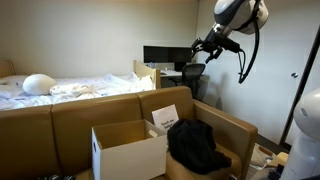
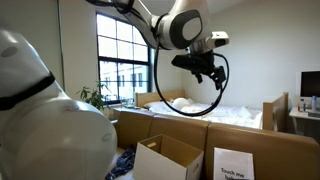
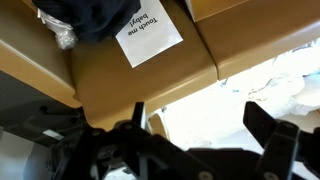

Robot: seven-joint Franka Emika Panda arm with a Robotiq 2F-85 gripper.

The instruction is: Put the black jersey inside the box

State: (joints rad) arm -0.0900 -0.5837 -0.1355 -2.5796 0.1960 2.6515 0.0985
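My gripper should swing outward and come down over the jersey (image 1: 195, 147), because my gripper is pointing past the brown couch's backrest (image 1: 166, 98) while the black jersey is on the seat.
The black jersey (image 1: 196, 146) lies crumpled on the brown couch seat, next to an open white cardboard box (image 1: 128, 150). The box also shows in an exterior view (image 2: 168, 160). In the wrist view the jersey (image 3: 88, 18) is at the top left, near a white card with writing (image 3: 148, 38). My gripper (image 1: 190, 68) hangs high in the air above and behind the couch, far from the jersey; it also shows in an exterior view (image 2: 212, 78). Its fingers (image 3: 200, 125) are spread apart with nothing between them.
The brown couch (image 1: 70, 120) has a wide backrest (image 3: 140, 85). Behind it is a bed with white bedding (image 1: 70, 88). A desk with a monitor (image 1: 165, 55) stands by the far wall. A window (image 2: 122, 60) and a plant (image 2: 95, 97) are at the far end.
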